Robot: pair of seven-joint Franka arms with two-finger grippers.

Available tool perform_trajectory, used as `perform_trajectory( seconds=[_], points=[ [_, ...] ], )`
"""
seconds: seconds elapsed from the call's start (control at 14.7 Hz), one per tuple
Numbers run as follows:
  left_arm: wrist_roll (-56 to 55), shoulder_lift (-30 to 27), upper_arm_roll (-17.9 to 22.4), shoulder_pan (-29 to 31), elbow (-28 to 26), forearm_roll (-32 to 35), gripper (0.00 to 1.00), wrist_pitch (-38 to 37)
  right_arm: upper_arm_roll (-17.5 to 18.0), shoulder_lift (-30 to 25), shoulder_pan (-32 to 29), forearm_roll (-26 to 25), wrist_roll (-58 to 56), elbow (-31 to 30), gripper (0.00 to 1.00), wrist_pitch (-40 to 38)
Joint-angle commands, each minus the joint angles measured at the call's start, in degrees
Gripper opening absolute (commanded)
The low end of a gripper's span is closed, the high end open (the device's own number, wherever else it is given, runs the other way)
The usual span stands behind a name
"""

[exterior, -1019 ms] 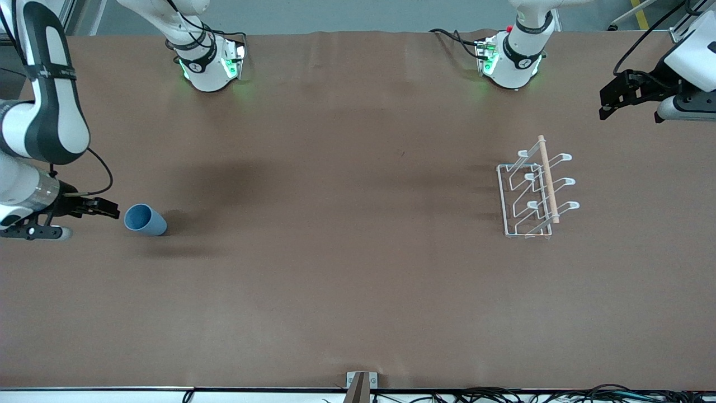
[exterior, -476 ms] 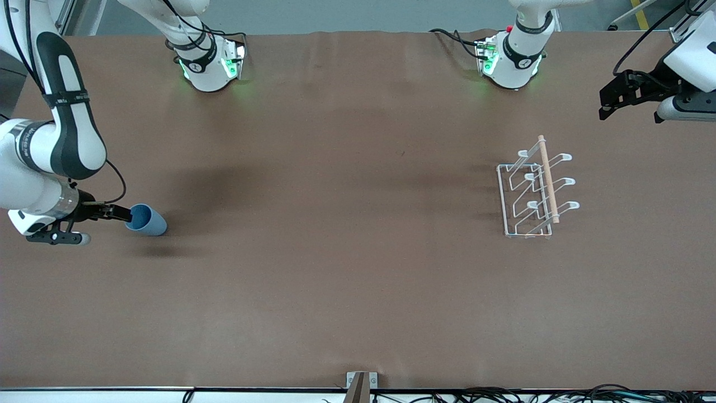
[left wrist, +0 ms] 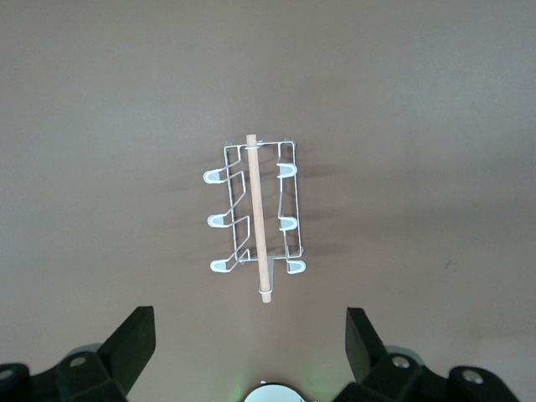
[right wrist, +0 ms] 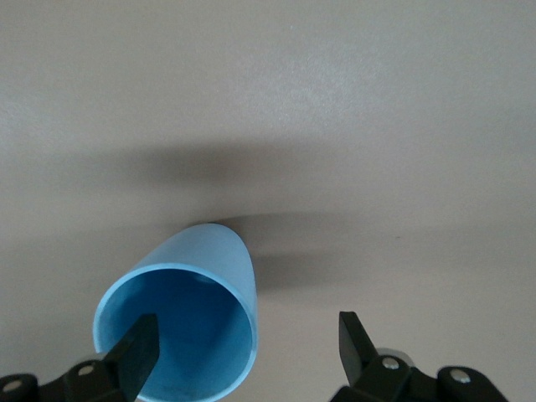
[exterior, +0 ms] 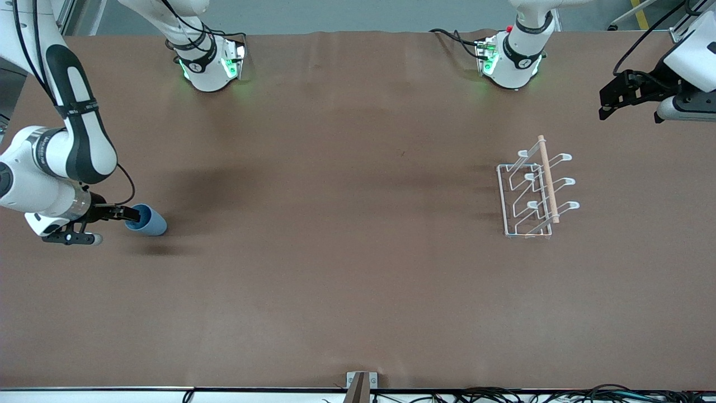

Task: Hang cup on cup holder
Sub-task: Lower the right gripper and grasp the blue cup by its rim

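Note:
One finger (right wrist: 141, 353) is in the light-blue cup's opening, so I expect the cup (exterior: 149, 220) to poke out base-first from the robot's right gripper and keep steady when the robot lifts.
The light-blue cup (exterior: 146, 220) stands upright on the brown table near the right arm's end, its open mouth facing up. That gripper is open at the cup's mouth; in the right wrist view one finger (right wrist: 134, 358) is inside the cup (right wrist: 180, 322) and the other is outside its rim. The white wire cup holder (exterior: 534, 190) with a wooden rod stands toward the left arm's end. My left gripper (exterior: 612, 101) is open and empty, held high near the table's edge; its wrist view looks down on the cup holder (left wrist: 255, 211).
The two arm bases (exterior: 210, 61) (exterior: 509, 59) stand along the table's edge farthest from the front camera. A small metal bracket (exterior: 361, 383) sits at the table's edge nearest that camera.
My right gripper has moved toward the cup and now has one finger inside its mouth. The cup, the cup holder and the left arm have not moved.

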Motion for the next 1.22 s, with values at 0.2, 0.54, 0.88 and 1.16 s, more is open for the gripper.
perform_trajectory(
  seconds=[0.2, 0.54, 0.88, 1.16],
  points=[
    [0.6, 0.6, -0.1, 0.1, 1.5, -0.5, 1.00, -1.1, 0.8, 1.1, -1.5, -0.1, -0.5, -1.1, 0.69, 1.1],
    [-0.3, 0.7, -0.4, -0.6, 1.5, -0.6, 1.00, -1.1, 0.8, 1.5, -1.0, -0.1, -0.3, -0.9, 0.00, 0.3],
    [-0.3, 1.9, -0.5, -0.6, 1.5, -0.8, 1.00, -1.0, 1.3, -1.4, -0.8, 0.2, -0.3, 4.6, 0.00, -8.6],
    [-0.3, 2.7, -0.6, -0.8, 1.5, -1.1, 1.00, -0.7, 4.8, -6.5, -0.5, 4.5, -0.4, 8.1, 0.00, -13.9]
  ],
)
